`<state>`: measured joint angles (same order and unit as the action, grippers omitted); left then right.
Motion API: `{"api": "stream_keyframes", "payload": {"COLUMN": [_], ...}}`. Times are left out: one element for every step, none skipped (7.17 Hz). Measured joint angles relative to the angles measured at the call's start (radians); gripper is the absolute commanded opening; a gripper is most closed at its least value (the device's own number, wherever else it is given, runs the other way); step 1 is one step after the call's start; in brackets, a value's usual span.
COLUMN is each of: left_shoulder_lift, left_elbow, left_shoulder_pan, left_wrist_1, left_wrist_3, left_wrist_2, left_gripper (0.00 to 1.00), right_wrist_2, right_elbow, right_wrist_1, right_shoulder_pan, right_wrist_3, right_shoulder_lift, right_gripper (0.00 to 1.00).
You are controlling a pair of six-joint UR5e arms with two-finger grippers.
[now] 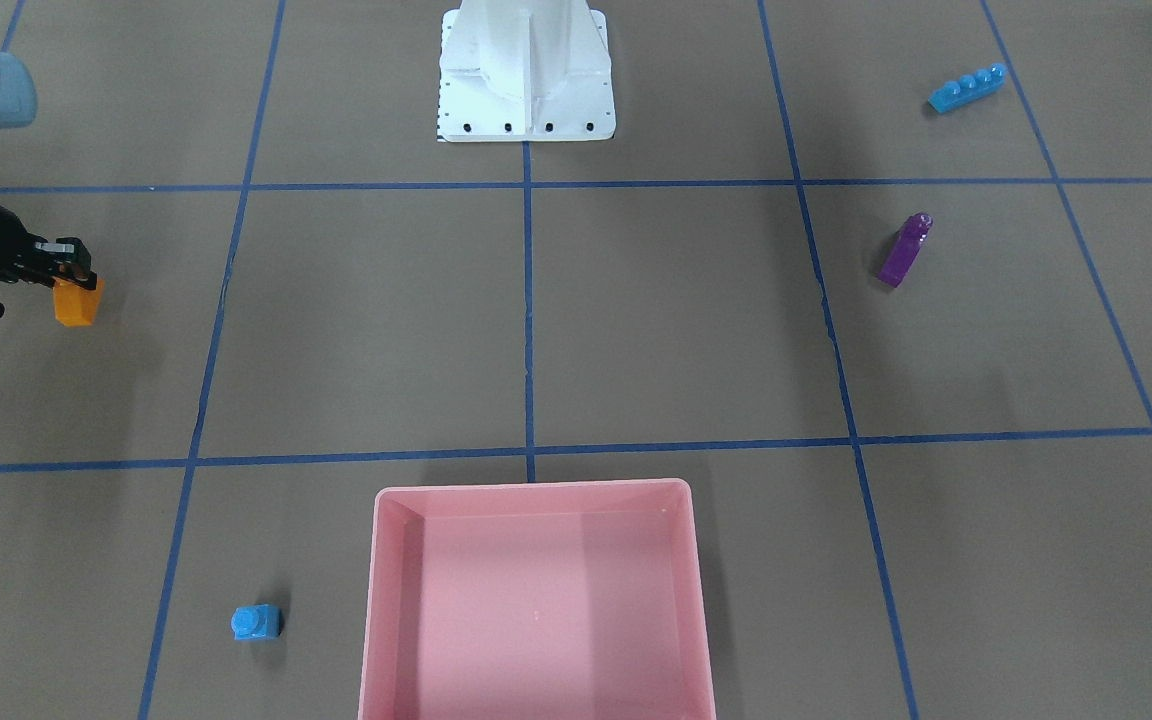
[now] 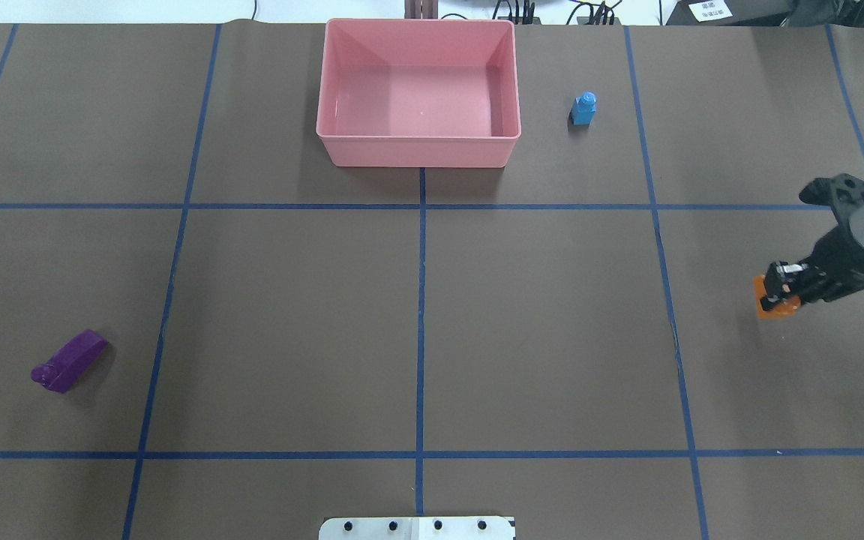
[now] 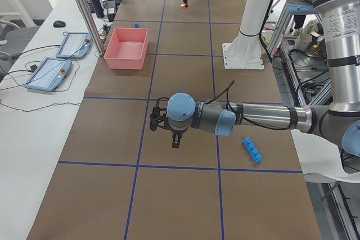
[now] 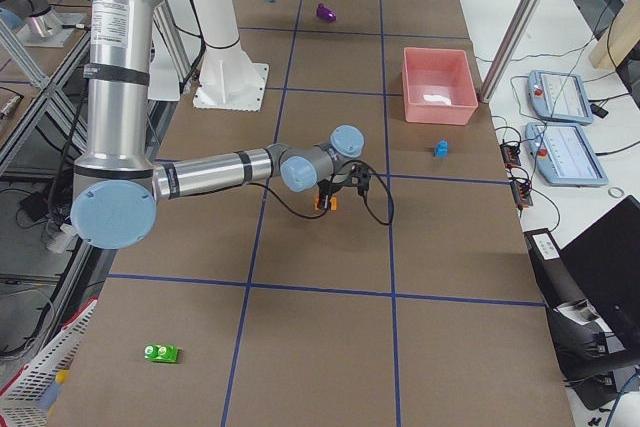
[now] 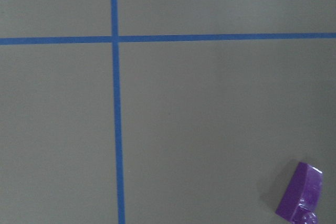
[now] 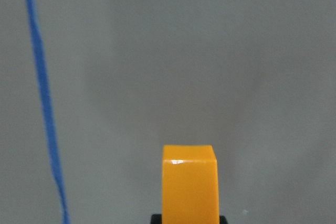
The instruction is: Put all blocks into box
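My right gripper is holding the orange block (image 6: 190, 184) straight in its fingers, and the pink box is open. It should keep carrying the block until the block hangs over the pink box's bottom (image 1: 539, 612).
My right gripper (image 1: 74, 272) is shut on the orange block (image 1: 76, 302), low over the table on my right; the right wrist view shows the block (image 6: 189, 182) between the jaws. The pink box (image 2: 417, 154) stands empty at the far middle. The small blue block (image 2: 583, 109) stands right of it. The purple block (image 2: 68, 360) lies on my left and shows in the left wrist view (image 5: 300, 195). The long blue block (image 1: 966, 88) lies near the base. The green block (image 4: 160, 353) lies far off on my right. My left gripper (image 3: 175, 139) hangs above the table; I cannot tell its state.
The white robot base (image 1: 526, 80) stands at the table's near middle. Blue tape lines (image 2: 421, 315) divide the brown table into squares. Tablets (image 3: 48, 71) lie on a side bench beyond the box.
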<state>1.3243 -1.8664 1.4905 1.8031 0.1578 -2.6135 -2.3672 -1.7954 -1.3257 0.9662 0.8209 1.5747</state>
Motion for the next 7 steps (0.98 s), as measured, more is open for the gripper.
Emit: {"api": "stream_keyframes", "payload": {"left_shoulder_lift": [0.005,0.008,0.010,0.013,0.014,0.015,0.014], "left_elbow": [-0.007,-0.013,-0.017,-0.026,-0.039,-0.052,-0.060], "left_shoulder_pan": [-0.070,-0.148,-0.225,-0.301,-0.371,-0.422,-0.457], "left_wrist_1": [0.071,0.147,0.205,0.235,0.247,0.251,0.252], "left_wrist_3": [0.060,0.121,0.170,0.204,0.235,0.263,0.279], "left_wrist_2": [0.005,0.033,0.077,0.141,0.202,0.231,0.244], "left_gripper": [1.00,1.00,1.00,1.00,1.00,1.00,1.00], "right_wrist_2": [0.003,0.008,0.023,0.042,0.061,0.093,0.139], "right_elbow": [0.009,0.039,0.094,0.180,0.298,0.422,0.554], "right_wrist_1": [-0.011,-0.017,-0.019,-0.019,-0.017,-0.016,-0.014], "right_shoulder_pan": [-0.001,-0.002,-0.003,-0.004,-0.006,-0.008,-0.013], "right_wrist_3": [0.082,0.121,0.140,0.159,0.196,0.227,0.240], "right_shoulder_lift": [-0.092,-0.199,-0.317,-0.451,-0.600,-0.736,-0.867], "right_gripper": [0.00,0.00,0.00,0.00,0.00,0.00,0.00]}}
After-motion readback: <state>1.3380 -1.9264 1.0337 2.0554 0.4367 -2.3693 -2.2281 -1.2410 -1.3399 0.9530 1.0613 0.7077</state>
